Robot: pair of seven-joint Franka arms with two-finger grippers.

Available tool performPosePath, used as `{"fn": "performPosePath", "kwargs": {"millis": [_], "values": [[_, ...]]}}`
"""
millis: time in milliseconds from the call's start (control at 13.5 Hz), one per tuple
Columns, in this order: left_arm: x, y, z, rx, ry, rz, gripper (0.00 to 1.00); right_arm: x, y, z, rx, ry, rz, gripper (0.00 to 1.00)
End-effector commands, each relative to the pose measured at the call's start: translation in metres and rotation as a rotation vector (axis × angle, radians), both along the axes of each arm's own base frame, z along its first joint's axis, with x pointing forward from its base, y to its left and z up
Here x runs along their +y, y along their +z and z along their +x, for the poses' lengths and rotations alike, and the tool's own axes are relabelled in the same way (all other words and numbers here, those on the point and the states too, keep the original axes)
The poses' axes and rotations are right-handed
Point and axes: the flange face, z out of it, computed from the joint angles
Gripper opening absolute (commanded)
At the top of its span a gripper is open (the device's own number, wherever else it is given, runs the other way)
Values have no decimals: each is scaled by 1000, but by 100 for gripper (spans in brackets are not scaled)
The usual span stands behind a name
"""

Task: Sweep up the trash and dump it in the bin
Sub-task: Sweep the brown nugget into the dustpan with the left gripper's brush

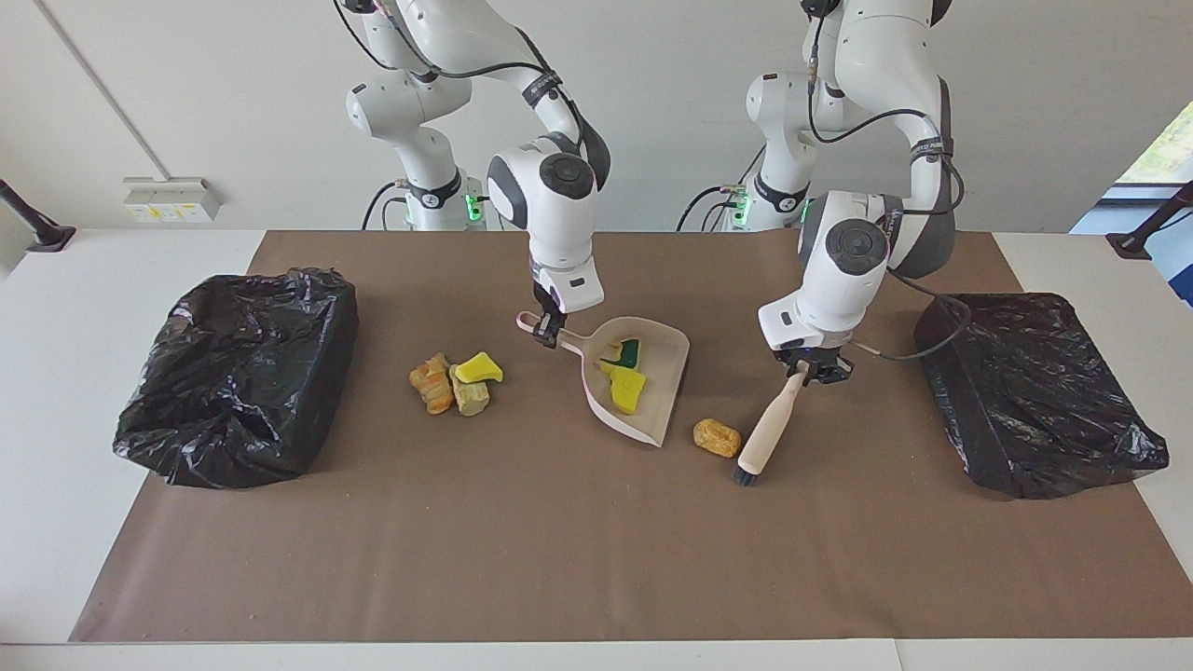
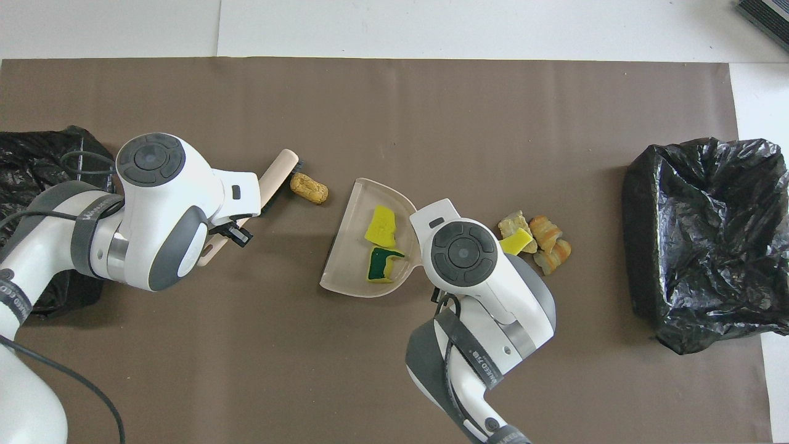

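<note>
Next, my left gripper turns back and sweeps the orange-brown lump (image 2: 309,188) into the pan (image 2: 352,248) before dumping, because the bristles sit behind the lump outside the pan's opening.
My right gripper (image 1: 545,334) is shut on the handle of the pink dustpan (image 1: 664,377), which rests on the brown mat. A yellow sponge piece (image 1: 626,388) and a green-and-yellow one (image 1: 628,353) lie in the pan (image 2: 345,274). My left gripper (image 1: 809,370) is shut on the handle of the wooden brush (image 1: 770,427). The brush slants down, its bristles low by the mat. An orange-brown lump (image 1: 717,437) of trash lies between the bristles and the pan's mouth. Three more scraps (image 1: 455,382) lie in a cluster toward the right arm's end.
One bin lined with a black bag (image 1: 238,373) stands at the right arm's end of the mat. A second black-bagged bin (image 1: 1035,391) stands at the left arm's end, close to the left arm's elbow.
</note>
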Motion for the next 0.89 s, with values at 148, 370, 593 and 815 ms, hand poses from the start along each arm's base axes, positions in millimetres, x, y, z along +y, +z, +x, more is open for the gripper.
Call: {"fn": "performPosePath", "kwargs": {"millis": [148, 370, 593, 815], "values": [[-22, -8, -45, 76, -89, -25, 0, 2, 0, 2, -9, 18, 16, 0], [-45, -11, -81, 144, -124, -148, 0, 2, 0, 1, -7, 20, 13, 0], [-81, -7, -103, 160, -97, -124, 0, 2, 0, 1, -7, 20, 13, 0], [-94, 0, -103, 149, -32, -114, 0, 2, 0, 1, -7, 20, 13, 0]]}}
